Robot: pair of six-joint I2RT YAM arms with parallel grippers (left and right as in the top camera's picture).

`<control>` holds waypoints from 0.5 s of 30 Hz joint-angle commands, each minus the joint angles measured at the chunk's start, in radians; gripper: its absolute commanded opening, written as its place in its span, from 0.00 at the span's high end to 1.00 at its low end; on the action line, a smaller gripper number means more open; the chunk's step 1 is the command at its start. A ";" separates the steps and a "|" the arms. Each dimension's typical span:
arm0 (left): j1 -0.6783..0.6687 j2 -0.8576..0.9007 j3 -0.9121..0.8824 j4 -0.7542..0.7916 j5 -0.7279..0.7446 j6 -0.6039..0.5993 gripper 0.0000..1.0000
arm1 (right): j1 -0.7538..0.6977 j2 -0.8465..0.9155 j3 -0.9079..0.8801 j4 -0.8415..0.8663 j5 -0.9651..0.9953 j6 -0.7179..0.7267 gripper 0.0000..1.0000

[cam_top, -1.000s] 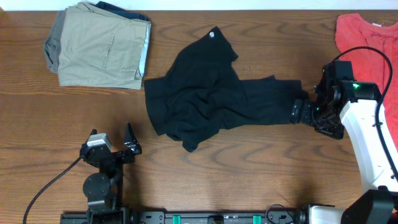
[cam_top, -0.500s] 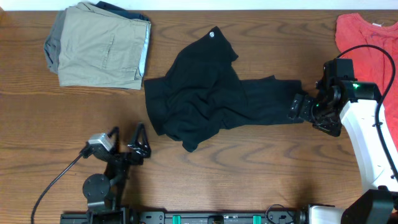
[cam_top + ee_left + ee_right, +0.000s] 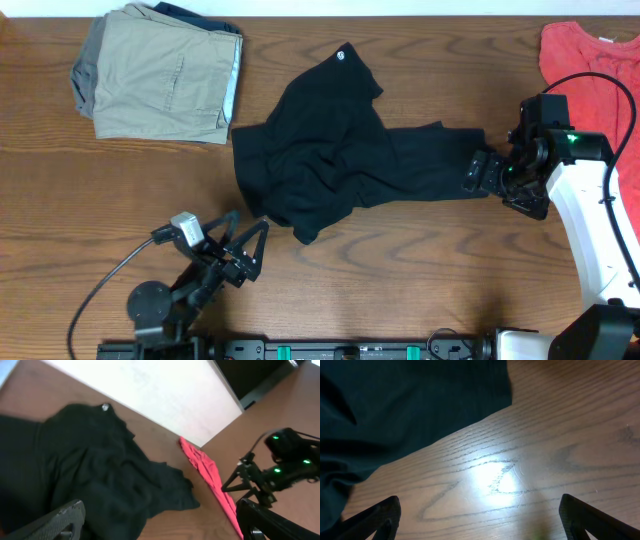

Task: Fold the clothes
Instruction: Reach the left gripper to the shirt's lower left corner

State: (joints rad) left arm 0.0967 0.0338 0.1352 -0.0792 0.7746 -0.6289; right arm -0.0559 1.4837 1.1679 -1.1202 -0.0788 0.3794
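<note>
My left gripper is slanting low across the crumpled black clothes [image 3: 102,462] toward the logo, so it needs to move back, go up and point down above the clothes' near tip [image 3: 307,234].
The black clothes [image 3: 340,160] lie crumpled mid-table, with the white round logo [image 3: 342,55] at the far edge. One leg stretches right. My right gripper [image 3: 474,172] is open at that leg's end. In the right wrist view its fingers [image 3: 480,520] straddle bare wood, with the black fabric [image 3: 410,405] just ahead. My left gripper [image 3: 252,220] is open and empty, just left of the garment's near corner. In the left wrist view its fingers [image 3: 162,527] frame the black fabric [image 3: 90,480] and the logo [image 3: 105,407].
A folded khaki-beige garment [image 3: 160,75] lies at the back left on a dark blue one [image 3: 190,12]. A coral-red top [image 3: 590,60] lies at the back right and also shows in the left wrist view [image 3: 210,480]. The left arm's cable [image 3: 100,290] trails near the front edge.
My left gripper has swung right and tilted toward the black garment's near corner. The right gripper shifted slightly, then held still at the leg's end.
</note>
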 commanded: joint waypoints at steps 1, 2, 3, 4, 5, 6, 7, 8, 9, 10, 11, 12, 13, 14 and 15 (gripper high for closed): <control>0.002 0.053 0.191 -0.044 0.007 0.125 0.02 | -0.009 0.000 -0.006 0.002 -0.004 0.013 0.01; 0.002 0.084 0.248 -0.089 -0.009 0.163 0.02 | -0.009 0.000 -0.006 0.002 -0.004 0.013 0.01; 0.002 0.114 0.298 -0.129 -0.020 0.198 0.02 | -0.009 0.000 -0.006 0.002 -0.004 0.013 0.01; 0.002 0.153 0.359 -0.181 -0.036 0.241 0.02 | -0.009 0.000 -0.006 0.002 -0.004 0.013 0.01; 0.002 0.195 0.418 -0.233 -0.055 0.282 0.02 | -0.009 0.000 -0.006 0.002 -0.004 0.013 0.01; 0.002 0.231 0.470 -0.280 -0.073 0.315 0.02 | -0.008 0.000 -0.006 0.002 -0.004 0.013 0.01; 0.002 0.266 0.519 -0.327 -0.097 0.348 0.02 | -0.008 0.000 -0.006 0.002 -0.004 0.013 0.01; 0.002 0.312 0.581 -0.386 -0.127 0.391 0.02 | -0.008 0.000 -0.006 0.002 -0.004 0.013 0.01; 0.002 0.341 0.620 -0.418 -0.146 0.419 0.02 | -0.008 0.000 -0.006 0.002 -0.004 0.013 0.01; 0.002 0.373 0.655 -0.438 -0.159 0.436 0.02 | -0.008 0.000 -0.006 0.002 -0.004 0.013 0.01; 0.002 0.394 0.673 -0.435 -0.159 0.438 0.02 | -0.008 0.000 -0.006 0.002 -0.004 0.013 0.01; 0.002 0.415 0.684 -0.424 -0.159 0.438 0.02 | -0.008 0.000 -0.006 0.002 -0.004 0.013 0.01; 0.002 0.429 0.686 -0.412 -0.154 0.426 0.02 | -0.008 0.000 -0.006 0.002 -0.004 0.013 0.01; 0.002 0.439 0.686 -0.404 -0.145 0.402 0.02 | -0.009 0.000 -0.006 0.002 -0.004 0.013 0.01; 0.002 0.448 0.686 -0.399 -0.122 0.387 0.02 | -0.009 0.000 -0.006 0.002 -0.004 0.013 0.01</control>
State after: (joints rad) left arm 0.0963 0.4572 0.8066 -0.4831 0.6491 -0.2638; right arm -0.0559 1.4837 1.1652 -1.1194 -0.0788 0.3798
